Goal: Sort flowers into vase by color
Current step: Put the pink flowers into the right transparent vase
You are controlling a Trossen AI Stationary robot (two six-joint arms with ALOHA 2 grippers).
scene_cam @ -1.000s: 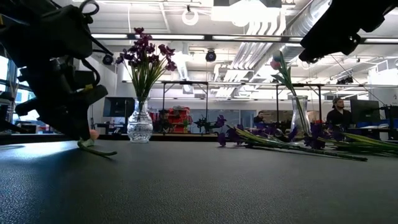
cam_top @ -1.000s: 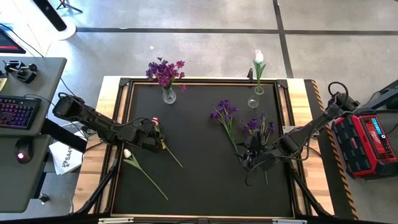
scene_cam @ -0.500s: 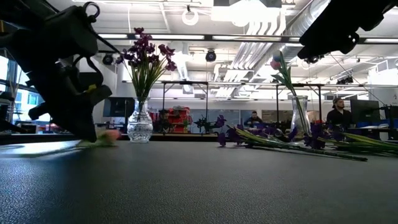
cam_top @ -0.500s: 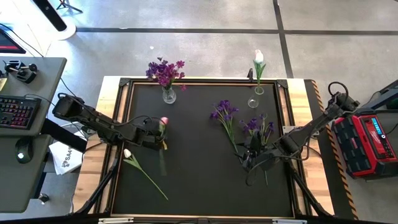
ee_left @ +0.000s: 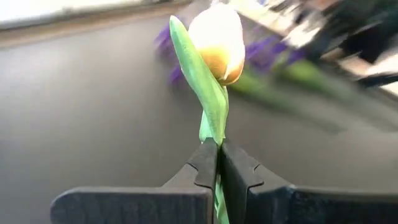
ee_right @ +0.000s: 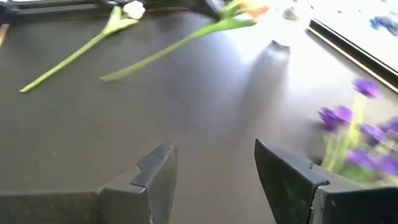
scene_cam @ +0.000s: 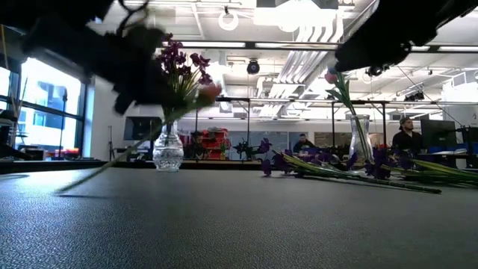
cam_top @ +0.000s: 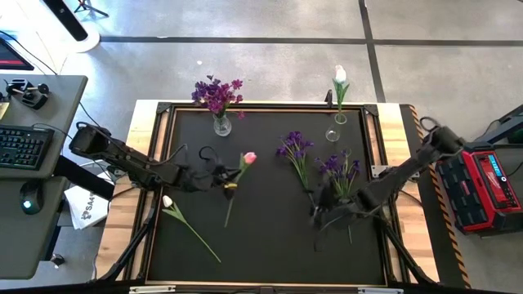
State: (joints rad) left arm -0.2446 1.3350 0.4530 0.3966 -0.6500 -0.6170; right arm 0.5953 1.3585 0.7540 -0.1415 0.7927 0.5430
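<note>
I should keep bringing the pink tulip (cam_top: 249, 158) over with my left gripper until the fingers of my open right gripper (cam_top: 315, 216) grip it, because the way between them is clear.
My left gripper (cam_top: 226, 183) is shut on a pink tulip (cam_top: 248, 157) over the mat's left half, and its head (scene_cam: 209, 91) is raised. My right gripper (ee_right: 214, 168) stands open above the mat, close to loose purple flowers (cam_top: 339, 169) lying flat. More purple flowers (cam_top: 294, 147) lie nearby. A white tulip (cam_top: 167, 201) lies flat near the left edge. At the far edge one glass vase (cam_top: 221, 124) holds purple blooms, and another vase (cam_top: 340, 117) holds a pale tulip. My left gripper pinches the pink tulip's green stem (ee_left: 214, 134) between its two fingers, just below the head, where a leaf runs alongside. The fingers come from the table's left, slanting slightly down, and lie across the stem. The stem slants down to its lower end (cam_top: 226, 224); whether that end touches the mat I cannot tell.
The black mat (cam_top: 270, 245) has free room in its middle and near half. A red case (cam_top: 486, 188) sits off the right edge, and a desk with a keyboard (cam_top: 20, 147) off the left.
My left gripper has shut on the pink tulip's stem, risen, turned and gone toward the table's right edge. The tulip's head has been lifted off the mat and swung rightward, and the stem now slants. My right gripper has shifted slightly toward the table's left edge.
</note>
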